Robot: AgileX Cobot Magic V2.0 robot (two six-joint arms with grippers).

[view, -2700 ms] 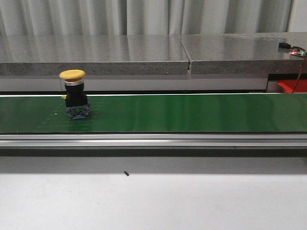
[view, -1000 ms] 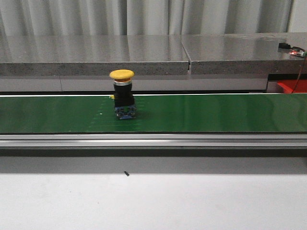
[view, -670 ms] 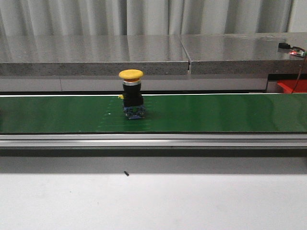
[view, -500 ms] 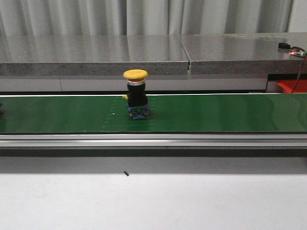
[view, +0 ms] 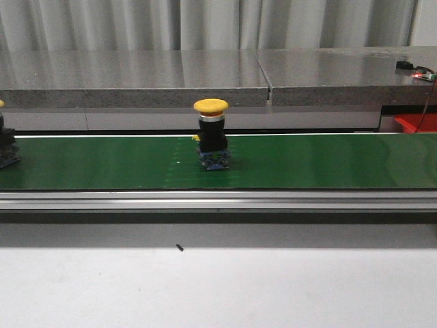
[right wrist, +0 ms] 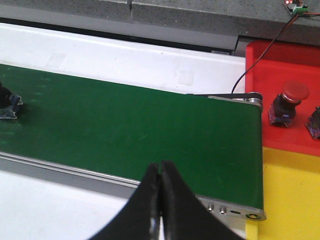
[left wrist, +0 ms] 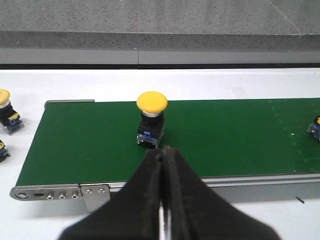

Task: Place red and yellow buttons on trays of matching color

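The yellow tray (right wrist: 291, 197) is near my right gripper's end of the green belt, far from my left gripper. I should take the yellow button (view: 212, 133) with my right gripper.
A yellow button (view: 212, 133) stands upright on the green belt (view: 307, 160), left of its middle. A second button (view: 5, 147) shows at the belt's far left edge. In the left wrist view a yellow button (left wrist: 151, 117) stands on the belt just beyond my left gripper (left wrist: 164, 151), which is shut and empty. My right gripper (right wrist: 161, 165) is shut and empty over the belt's near rail. The red tray (right wrist: 280, 57) holds a red button (right wrist: 286, 104). The yellow tray (right wrist: 292, 195) lies next to it, nearer to me.
Two more yellow buttons (left wrist: 7, 116) (left wrist: 1, 150) lie on the white table off the belt's left end. A dark button body (right wrist: 7, 102) shows partly on the belt. A grey stone ledge (view: 205, 78) runs behind the belt, with a small circuit board (view: 420, 72) and wire.
The yellow button has travelled to the right along the belt, from the left part toward the middle. A second button has come into view at the left edge.
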